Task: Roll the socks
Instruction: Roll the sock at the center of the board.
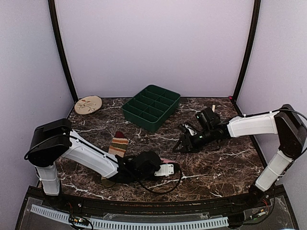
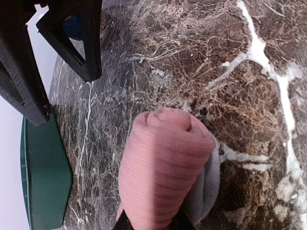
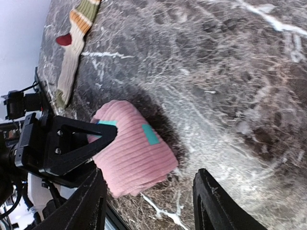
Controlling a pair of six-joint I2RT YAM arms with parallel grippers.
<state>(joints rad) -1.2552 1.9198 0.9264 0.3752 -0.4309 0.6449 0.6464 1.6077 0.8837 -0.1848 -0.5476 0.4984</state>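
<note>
The pink sock's loose edge (image 3: 146,176) lines up with the gripper's open fingers, so my right gripper should keep going toward the pink sock's roll (image 1: 166,161) and shut on that edge.
The pink sock (image 2: 163,163) is rolled into a thick roll with a pale lining at its side and lies on the marble. My left gripper (image 2: 151,225) is shut on its near end. In the right wrist view the roll (image 3: 134,151) shows teal patches, with a left finger (image 3: 72,139) across it. From above, only a pink sliver (image 1: 166,160) shows past the left gripper (image 1: 160,167). My right gripper (image 3: 153,211) is open and empty, hovering just right of the roll (image 1: 182,145). The striped beige sock (image 1: 117,144) lies flat beneath the left arm.
A dark green divided tray (image 1: 151,106) stands at the back centre. A round beige disc (image 1: 88,104) lies at the back left. The left arm's cable loops near the front edge (image 1: 160,184). The right arm's fingers (image 2: 72,43) show in the left wrist view.
</note>
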